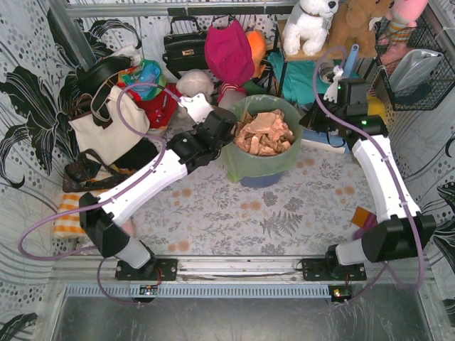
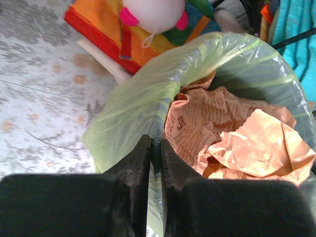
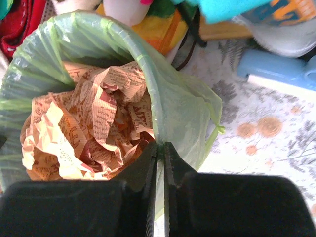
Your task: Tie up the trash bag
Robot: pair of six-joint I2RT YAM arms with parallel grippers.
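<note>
My right gripper should keep pulling the bin toward the open space (image 1: 219, 197) until the bin is clear of the toys, since my grippers are pinching opposite sides of the trash bag's rim (image 1: 298, 135).
The trash bag (image 1: 274, 162) is thin lime-green plastic lining a blue-grey bin (image 1: 259, 180) at the table's far middle. It is open at the top, with tan crumpled paper (image 1: 264, 133) inside. My left gripper (image 1: 229, 133) is at the bag's left rim. In the left wrist view the gripper (image 2: 155, 146) is shut on the bag's rim film (image 2: 133, 108), beside the paper (image 2: 237, 138). My right gripper (image 1: 307, 119) is at the right rim. In the right wrist view it (image 3: 160, 148) is shut on the rim film (image 3: 182, 108), next to the paper (image 3: 94, 123).
A white tote (image 1: 106, 128), a black handbag (image 1: 186, 46), a magenta cloth bag (image 1: 229, 51) and plush toys (image 1: 309, 25) crowd the back. A wire basket (image 1: 416, 64) hangs at the right. A striped towel (image 1: 67, 217) lies front left, a small orange item (image 1: 361, 215) front right.
</note>
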